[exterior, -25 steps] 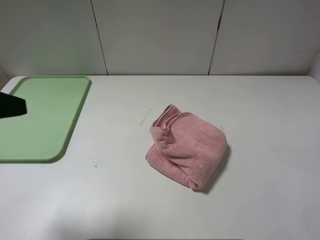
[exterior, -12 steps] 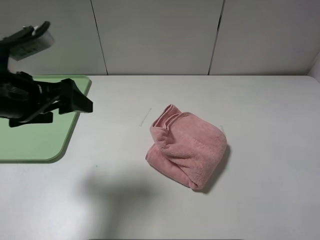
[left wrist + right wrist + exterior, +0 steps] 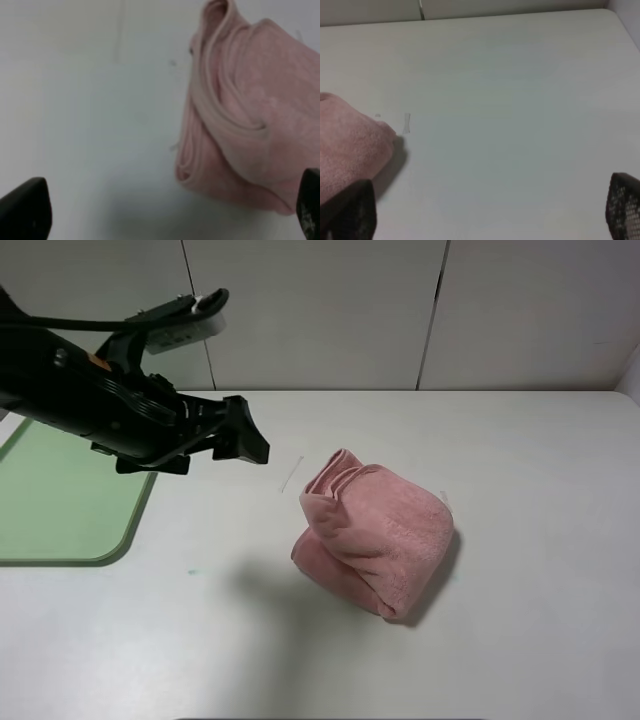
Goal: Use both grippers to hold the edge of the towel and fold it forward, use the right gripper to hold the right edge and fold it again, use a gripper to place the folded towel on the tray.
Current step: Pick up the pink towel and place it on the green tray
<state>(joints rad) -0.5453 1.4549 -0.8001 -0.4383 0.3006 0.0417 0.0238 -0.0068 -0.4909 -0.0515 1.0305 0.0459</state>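
The towel's layered hem [image 3: 328,480] faces my open left gripper with clear space between, so I keep heading there until the gripper's fingers straddle the towel's folded layers [image 3: 322,508].
The pink towel [image 3: 380,535] lies folded in a thick bundle right of the table's middle, its layered hem [image 3: 325,480] facing left. The light green tray [image 3: 60,510] sits at the far left, partly hidden by my left arm. My left gripper [image 3: 250,445] hovers above the table between the tray and the towel, open and empty. In the left wrist view its two fingertips [image 3: 25,210] stand wide apart with the towel [image 3: 240,110] ahead. My right gripper [image 3: 487,207] is open and empty, with the towel's edge [image 3: 350,150] beside it; it is outside the exterior view.
A thin pale strip [image 3: 291,475] lies on the white table left of the towel. A small teal speck [image 3: 191,571] sits nearer the front. A pale tag [image 3: 406,123] lies by the towel's right side. A panelled wall closes the back.
My left arm has swung in from the far left edge, over the tray, toward the towel. The towel has not moved.
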